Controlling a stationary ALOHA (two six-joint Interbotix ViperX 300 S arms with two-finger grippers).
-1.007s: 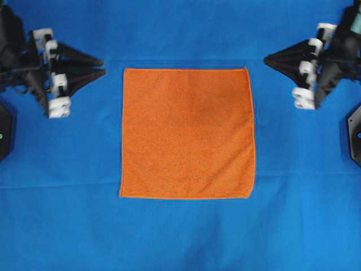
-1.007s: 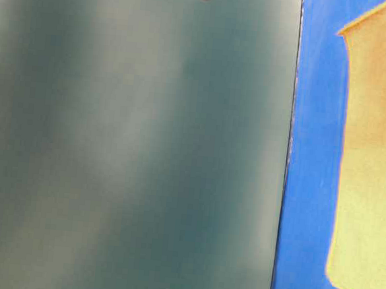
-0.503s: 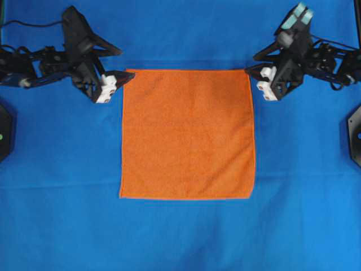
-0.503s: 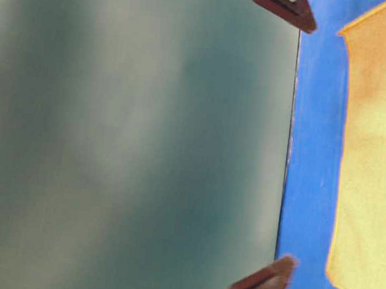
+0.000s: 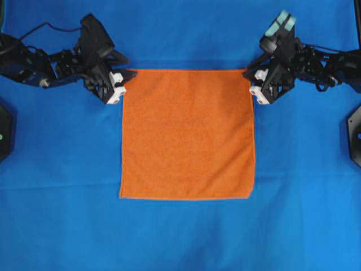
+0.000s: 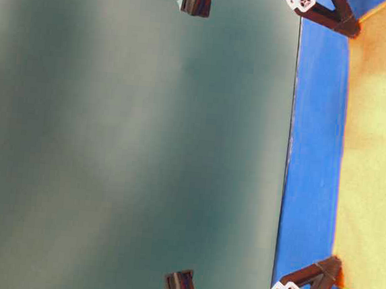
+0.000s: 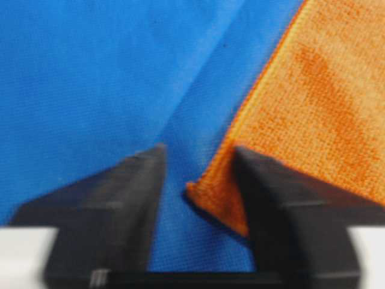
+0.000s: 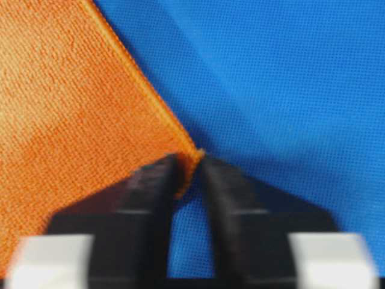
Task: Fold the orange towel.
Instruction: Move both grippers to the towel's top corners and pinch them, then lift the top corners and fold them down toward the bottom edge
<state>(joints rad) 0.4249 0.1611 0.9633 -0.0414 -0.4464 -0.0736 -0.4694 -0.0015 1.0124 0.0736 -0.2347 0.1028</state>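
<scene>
The orange towel's corner has a dark shadow (image 7: 210, 217) under it, so the towel (image 5: 186, 132) will come up by itself when I lift it and the blue cloth will stay flat.
The orange towel (image 5: 187, 134) lies flat and square on the blue cloth (image 5: 186, 237). My left gripper (image 5: 125, 78) is at the towel's far left corner. In the left wrist view (image 7: 198, 159) its jaws are apart, the slightly lifted corner (image 7: 216, 192) lies between them, and one finger (image 7: 283, 198) rests over the towel. My right gripper (image 5: 250, 77) is at the far right corner. In the right wrist view (image 8: 189, 162) its jaws are nearly together, with the corner tip (image 8: 191, 161) between them. The towel also shows in the table-level view (image 6: 379, 147).
The blue cloth covers the whole table. Black fixtures sit at the left edge (image 5: 3, 130) and the right edge (image 5: 355, 135). Both arms reach in from the far corners.
Both grippers came in from the sides and down to the towel's two far corners. The right jaws have not yet closed on their corner. The towel itself has not shifted.
</scene>
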